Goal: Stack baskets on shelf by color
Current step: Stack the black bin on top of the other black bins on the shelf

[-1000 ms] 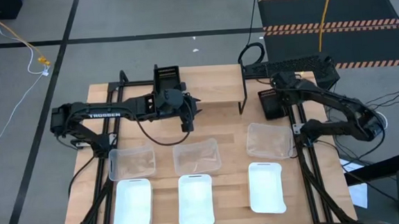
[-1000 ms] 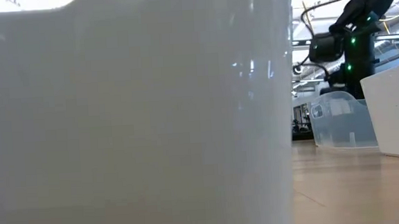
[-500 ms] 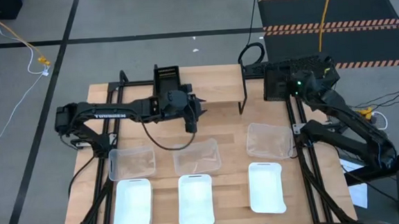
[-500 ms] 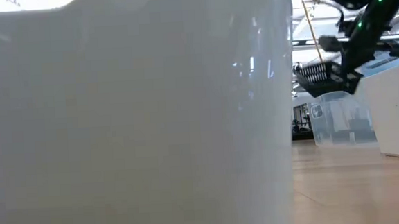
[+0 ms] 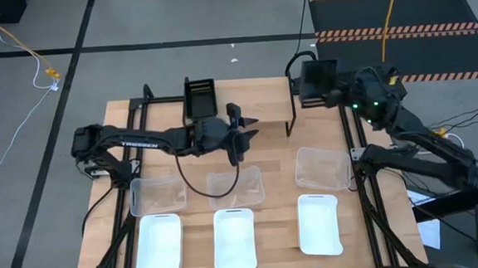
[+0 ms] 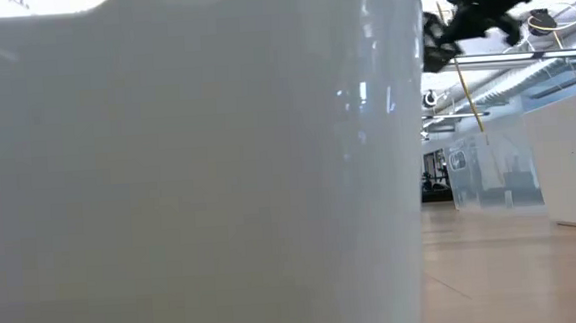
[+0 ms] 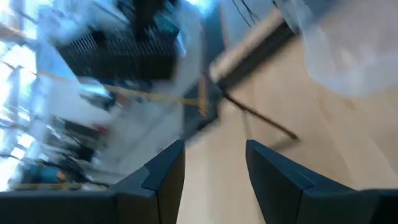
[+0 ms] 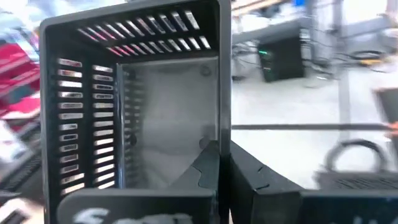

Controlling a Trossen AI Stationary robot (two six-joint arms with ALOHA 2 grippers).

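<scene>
The other black basket stands at the shelf's far end from the robot's right gripper, so next the left gripper grabs the held basket's rim and stacks that basket there.
My right gripper is shut on a black slotted basket, held high just to the right of the light-wood shelf. Another black basket stands on the shelf's left end. My left gripper hovers open over the table just in front of the shelf, holding nothing; its wrist view shows its fingers apart. Three clear baskets stand in a row on the table, with three white baskets in a row nearer the front edge. My right gripper pinches one side wall of the black basket at its rim, one finger inside and one outside. The fingers come about level from the table's right. The basket is lifted clear and tipped on its side, its opening facing back toward the wrist.
In the low view a white basket stands right at the lens and blocks most of the picture; a clear basket and a white one show beyond. The shelf's black legs stand at its right end.
My right gripper has lifted the black basket off the table's far right corner, carrying it up and toward the shelf while tipping from pointing down to about level; the basket has turned onto its side. My left gripper has drifted toward the table's right and rolled, staying open.
</scene>
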